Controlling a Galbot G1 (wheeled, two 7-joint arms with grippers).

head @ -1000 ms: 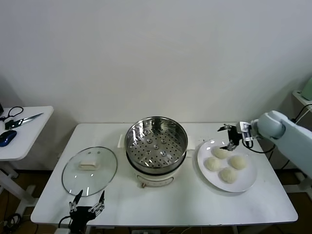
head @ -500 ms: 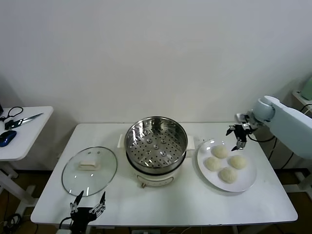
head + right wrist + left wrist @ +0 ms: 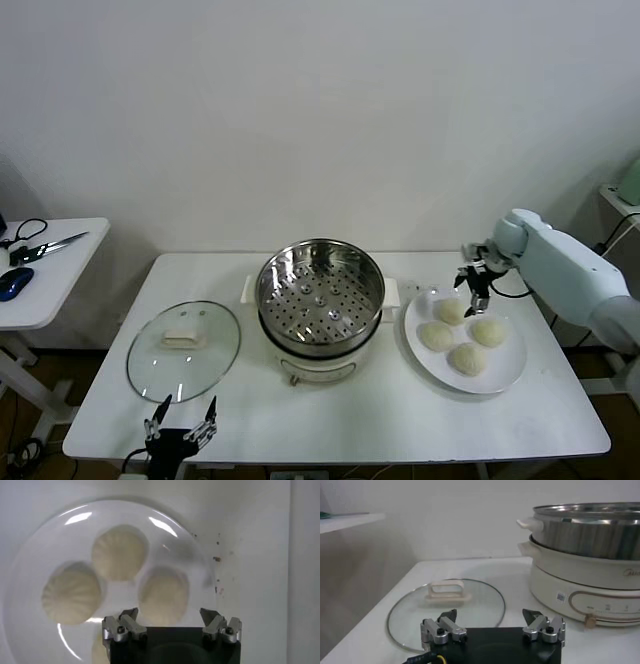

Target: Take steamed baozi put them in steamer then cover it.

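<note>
White plate shows [image 3: 467,321] between the buns, so the back bun [image 3: 450,311] will come free alone and leave its neighbours in place when I lift it.
Four pale baozi lie on a white plate [image 3: 505,372] at the right: one at the back [image 3: 450,311], one at the right [image 3: 488,331], one at the left [image 3: 436,336] and one in front [image 3: 467,358]. My right gripper [image 3: 471,284] hovers open just above the back bun; in the right wrist view it [image 3: 170,614] stands over a bun [image 3: 163,595]. The steel steamer [image 3: 321,285] is empty on its cream cooker base [image 3: 318,363]. The glass cover [image 3: 184,349] lies flat on the table at the left. My left gripper [image 3: 181,418] is open, parked near the table's front edge.
A small side table [image 3: 45,280] at the far left holds scissors and a dark mouse. The plate's rim [image 3: 30,550] shows in the right wrist view. The cover [image 3: 445,607] and cooker [image 3: 585,587] show in the left wrist view.
My right gripper has come down over the back bun. The left arm has not moved.
</note>
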